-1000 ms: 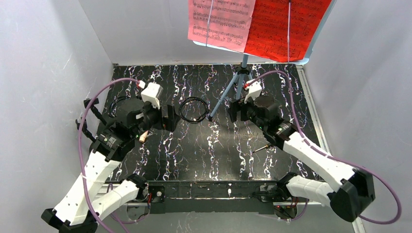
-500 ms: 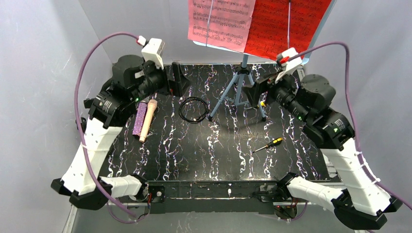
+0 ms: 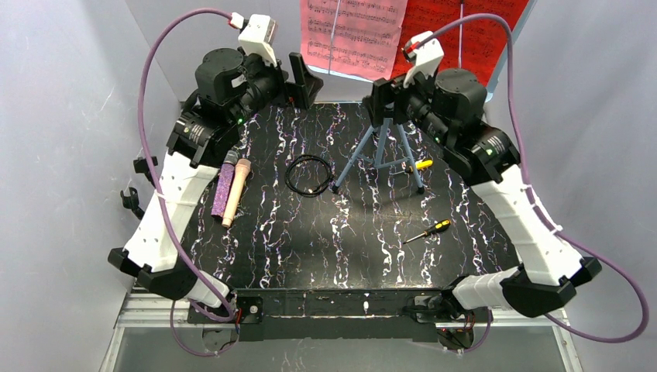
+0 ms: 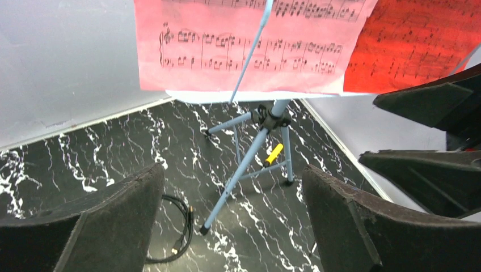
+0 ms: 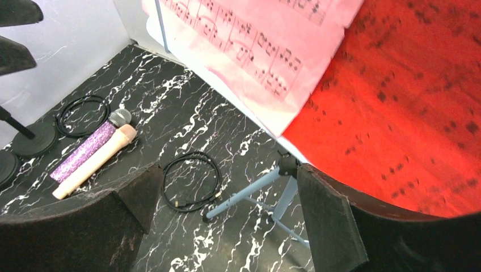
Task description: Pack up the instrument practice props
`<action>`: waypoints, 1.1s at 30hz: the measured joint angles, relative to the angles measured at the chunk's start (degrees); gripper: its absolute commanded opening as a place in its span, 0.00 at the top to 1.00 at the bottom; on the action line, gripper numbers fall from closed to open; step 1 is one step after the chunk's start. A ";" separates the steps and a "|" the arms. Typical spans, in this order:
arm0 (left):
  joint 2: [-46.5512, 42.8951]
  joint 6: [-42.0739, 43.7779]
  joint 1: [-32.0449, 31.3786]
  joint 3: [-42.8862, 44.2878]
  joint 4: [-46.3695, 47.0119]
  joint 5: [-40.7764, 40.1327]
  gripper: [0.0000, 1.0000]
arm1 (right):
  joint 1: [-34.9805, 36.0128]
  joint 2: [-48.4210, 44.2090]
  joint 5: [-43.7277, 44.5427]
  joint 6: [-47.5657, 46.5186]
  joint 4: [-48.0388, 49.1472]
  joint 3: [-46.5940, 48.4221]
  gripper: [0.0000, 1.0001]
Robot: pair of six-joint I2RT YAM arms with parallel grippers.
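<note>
The light-blue rod lies across the pink page (image 3: pixel 335 25), so my right gripper needs to hold the rod (image 3: pixel 331 58) while my left gripper pulls the pink page off.
A pink sheet-music page (image 3: pixel 352 35) and a red one (image 3: pixel 465 23) hang on a light-blue tripod stand (image 3: pixel 380 143) at the back. My left gripper (image 3: pixel 310 81) is raised just left of the pink page (image 4: pixel 249 51), open and empty. My right gripper (image 3: pixel 377 99) hovers below the red page (image 5: pixel 408 102), open and empty too. The purple glitter microphone (image 3: pixel 225 190) and cream microphone (image 3: pixel 236 194) lie side by side on the left of the table. Two black round-based mic posts (image 5: pixel 34 139) stand at the far left.
A coiled black cable (image 3: pixel 310 174) lies mid-table and another coil (image 5: pixel 82 113) sits near the mic posts. One yellow-handled screwdriver (image 3: pixel 430 230) lies right of centre, another (image 3: pixel 418 165) under the stand. Grey walls close in on three sides.
Both arms have risen from low over the table and swung toward the back, up to the sheet music. The two microphones, hidden under the left arm before, now show.
</note>
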 measured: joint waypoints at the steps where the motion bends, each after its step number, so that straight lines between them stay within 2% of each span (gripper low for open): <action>1: 0.44 0.20 0.00 0.02 0.90 -0.48 0.15 | 0.00 1.16 0.02 -0.28 0.61 1.07 0.04; 6: 3.26 0.96 1.29 1.92 4.28 -2.10 0.19 | 0.00 4.28 -0.94 -1.22 3.04 5.46 0.05; 12: 5.81 -6.08 12.85 2.01 8.98 7.30 0.21 | 0.00 6.32 -2.64 -1.18 6.25 9.16 0.07; 17: 6.71 -11.78 18.36 -0.74 13.53 15.34 0.26 | 0.00 8.83 -5.29 0.11 7.52 11.52 0.10; 25: 11.15 -20.44 21.92 -1.57 21.94 29.83 0.33 | 0.00 13.99 -11.32 5.25 11.41 12.98 0.17; 33: 14.75 -23.67 22.03 -1.53 24.11 36.15 0.38 | 0.00 18.88 -13.97 11.19 15.10 16.28 0.25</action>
